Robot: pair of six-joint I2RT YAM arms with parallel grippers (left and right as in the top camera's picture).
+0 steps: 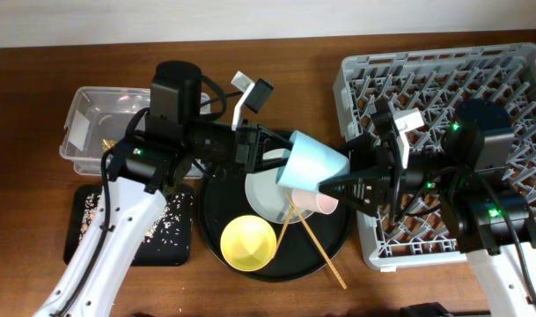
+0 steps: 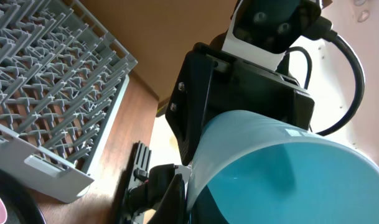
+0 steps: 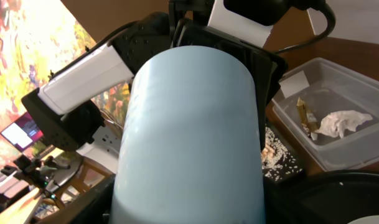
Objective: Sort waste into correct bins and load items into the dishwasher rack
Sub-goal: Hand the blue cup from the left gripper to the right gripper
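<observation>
My left gripper is pinching the light-blue cup's rim [image 1: 291, 160] away from the dishwasher rack [image 1: 373, 99]. It should open, and my right gripper should carry the cup over to the rack.
The light-blue cup [image 1: 312, 163] hangs tilted in the air above the round black tray, between both grippers. My left gripper [image 1: 275, 161] is pinched on its rim; the left wrist view looks into its teal inside [image 2: 289, 180]. My right gripper [image 1: 338, 172] has a finger on each side of its base end, and its pale outer wall [image 3: 189, 124] fills the right wrist view. The pinkish-white cup [image 1: 326, 203], the plate [image 1: 266, 201], the yellow bowl [image 1: 248, 242] and the chopsticks [image 1: 320, 251] lie on the round tray. The white napkin [image 3: 341, 121] and the gold-brown wrapper [image 3: 305, 115] lie in the clear tub [image 1: 96, 104].
The grey dishwasher rack [image 1: 514, 79] stands at the right, partly under my right arm. The shallow black tray [image 1: 175, 242] at the front left holds tan scraps. The round black tray [image 1: 215, 198] lies in the middle. The table's front edge is close below it.
</observation>
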